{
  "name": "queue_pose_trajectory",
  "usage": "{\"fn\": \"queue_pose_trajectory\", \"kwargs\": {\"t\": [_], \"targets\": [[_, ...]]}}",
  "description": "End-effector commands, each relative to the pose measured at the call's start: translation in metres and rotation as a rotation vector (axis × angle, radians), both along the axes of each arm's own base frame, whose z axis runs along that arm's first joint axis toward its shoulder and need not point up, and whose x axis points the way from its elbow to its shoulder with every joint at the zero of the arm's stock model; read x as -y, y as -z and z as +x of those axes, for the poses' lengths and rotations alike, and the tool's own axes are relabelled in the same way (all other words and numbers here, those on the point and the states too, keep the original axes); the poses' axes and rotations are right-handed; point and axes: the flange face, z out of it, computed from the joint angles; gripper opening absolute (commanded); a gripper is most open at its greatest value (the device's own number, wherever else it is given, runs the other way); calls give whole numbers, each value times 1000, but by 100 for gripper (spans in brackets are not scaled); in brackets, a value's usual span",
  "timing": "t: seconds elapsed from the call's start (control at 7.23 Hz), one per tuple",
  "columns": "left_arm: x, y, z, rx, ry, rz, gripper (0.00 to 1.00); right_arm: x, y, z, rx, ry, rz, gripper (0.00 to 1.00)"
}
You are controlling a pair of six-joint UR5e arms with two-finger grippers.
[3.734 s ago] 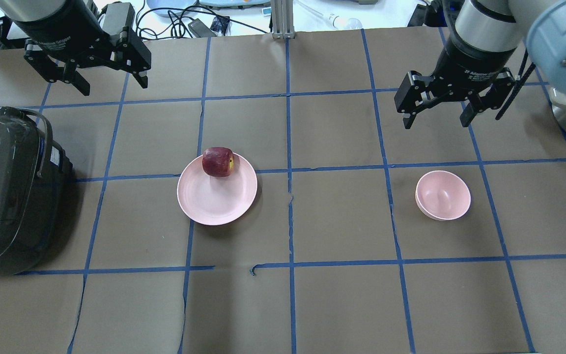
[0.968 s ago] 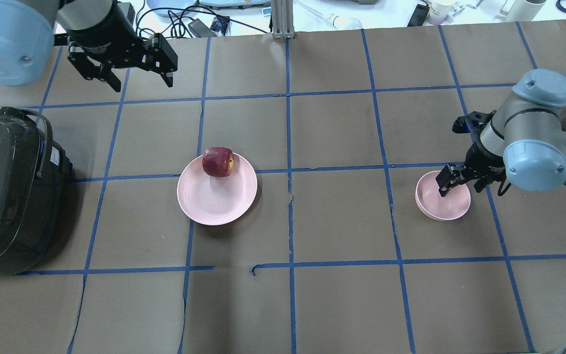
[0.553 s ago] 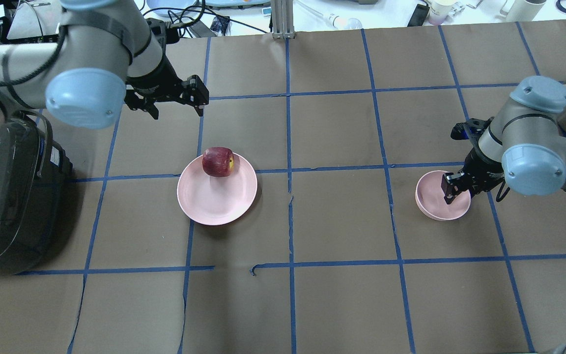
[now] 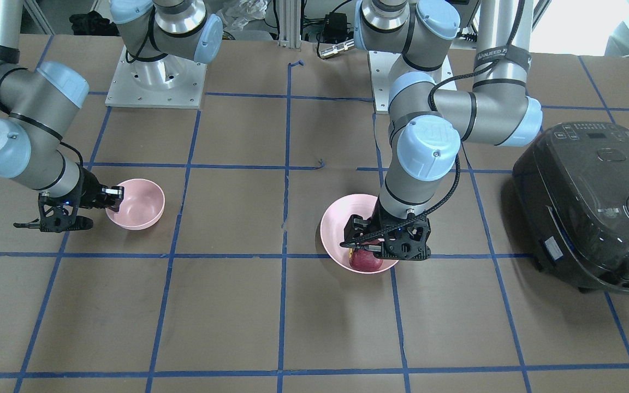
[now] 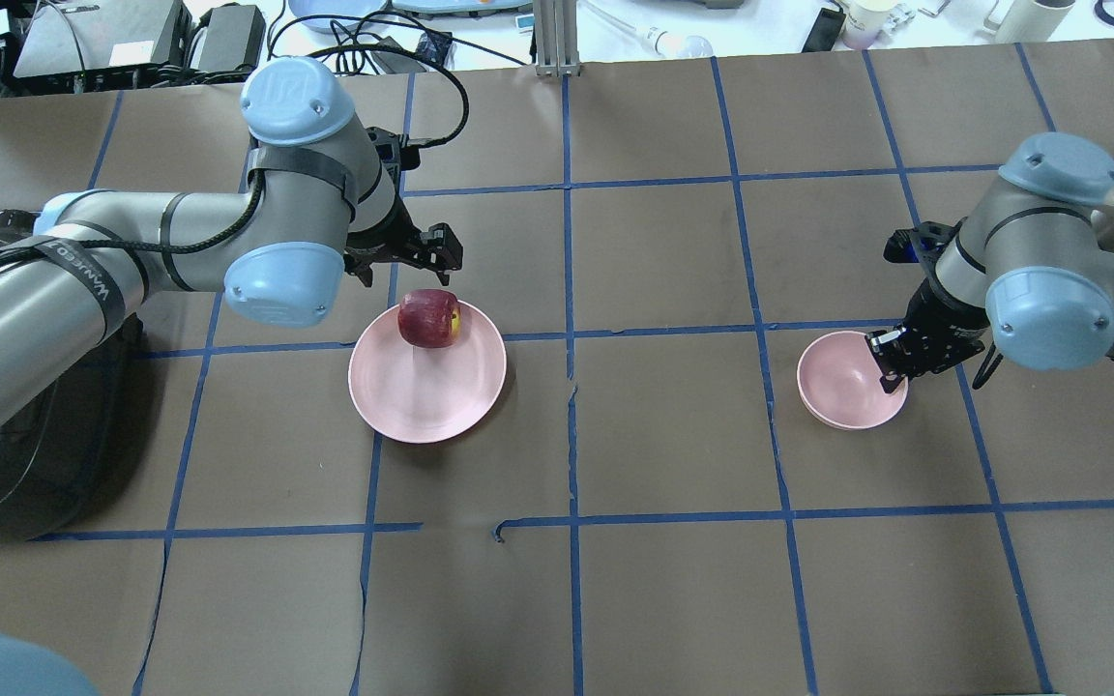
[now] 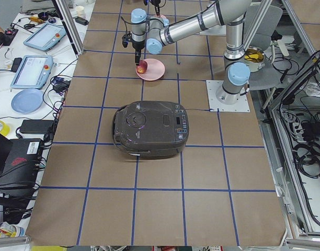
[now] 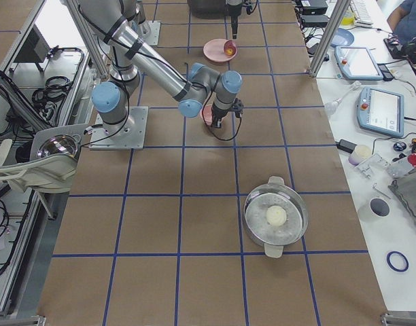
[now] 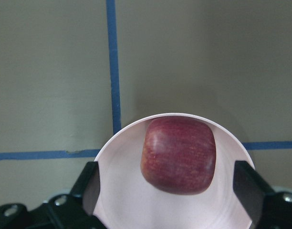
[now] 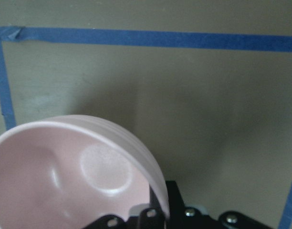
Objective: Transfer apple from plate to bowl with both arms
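Note:
Next, I bring the bowl nearer with my right gripper, which holds it far from the plate, and then back that gripper away before my left gripper lowers the apple into the bowl.
The dark red apple (image 5: 429, 318) sits on the far edge of the wide pink plate (image 5: 426, 391). My left gripper (image 5: 404, 259) hangs open just behind and above it. In the left wrist view the apple (image 8: 179, 155) lies between the two spread fingers (image 8: 91, 188), apart from both, on the plate (image 8: 117, 191). The small pink bowl (image 5: 842, 382) stands at the right. My right gripper (image 5: 891, 372) is shut on its near right rim, one finger inside the bowl (image 4: 137, 204). The right wrist view shows the bowl's rim (image 9: 153, 176) running into the gripper.
A dark rice cooker (image 4: 593, 202) stands at the table's left end, partly under my left arm in the overhead view. A lidded metal pot (image 7: 276, 217) stands at the right end. Blue tape lines grid the brown table (image 5: 673, 435).
My left arm swung down from the far left corner to the apple, gripper open. My right gripper came down onto the bowl's rim, and the bowl slid a little to the left.

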Motion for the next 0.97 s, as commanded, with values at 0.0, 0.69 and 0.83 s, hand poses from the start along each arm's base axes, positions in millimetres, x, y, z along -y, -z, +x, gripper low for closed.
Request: {"fn": "queue_pose_trajectory", "kwargs": {"t": [0.0, 0.69, 0.83], "targets": [[-5, 34, -4, 13, 12, 48, 100, 3, -14, 68, 58, 63, 22, 0], [-4, 62, -4, 15, 12, 64, 84, -23, 9, 149, 130, 13, 69, 0], [-4, 60, -6, 16, 10, 59, 67, -23, 16, 149, 131, 5, 53, 0]]}}
